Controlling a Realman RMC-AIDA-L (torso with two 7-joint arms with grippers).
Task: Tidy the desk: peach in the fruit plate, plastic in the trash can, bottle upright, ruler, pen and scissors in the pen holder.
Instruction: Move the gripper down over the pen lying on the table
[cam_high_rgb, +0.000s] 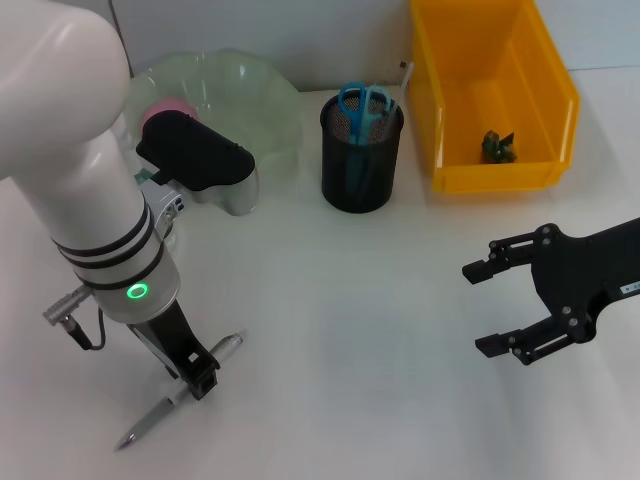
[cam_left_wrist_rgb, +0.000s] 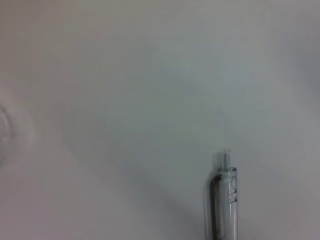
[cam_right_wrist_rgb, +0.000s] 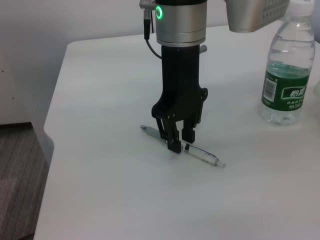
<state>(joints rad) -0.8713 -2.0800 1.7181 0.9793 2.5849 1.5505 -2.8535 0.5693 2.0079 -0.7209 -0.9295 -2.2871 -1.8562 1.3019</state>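
The pen is lying flat, and my left gripper is at its middle (cam_high_rgb: 179, 391). I should lift the pen clicker end (cam_high_rgb: 238, 338) up and let my right gripper take that end of it.
A clear grey pen (cam_high_rgb: 228, 350) lies on the white desk. My left gripper (cam_high_rgb: 200, 380) points straight down on the pen's middle, and its fingers (cam_right_wrist_rgb: 174, 142) are apart around the pen (cam_right_wrist_rgb: 205, 157), which rests on the desk. The pen's clicker end (cam_left_wrist_rgb: 222, 200) shows in the left wrist view. The clear bottle (cam_right_wrist_rgb: 289, 75) with a green label stands upright behind the left arm. A pink peach (cam_high_rgb: 165, 105) sits in the pale green fruit plate (cam_high_rgb: 262, 95). Blue scissors (cam_high_rgb: 362, 102) stand in the black mesh pen holder (cam_high_rgb: 362, 165). Green plastic (cam_high_rgb: 498, 147) lies in the yellow bin (cam_high_rgb: 545, 95). I cannot make out the ruler. My right gripper (cam_high_rgb: 477, 308) hovers open at the right.
The desk's left edge (cam_right_wrist_rgb: 52, 125) runs well away from the pen. My left arm's white body (cam_high_rgb: 70, 150) hides much of the back left of the desk. The yellow bin stands just right of the pen holder.
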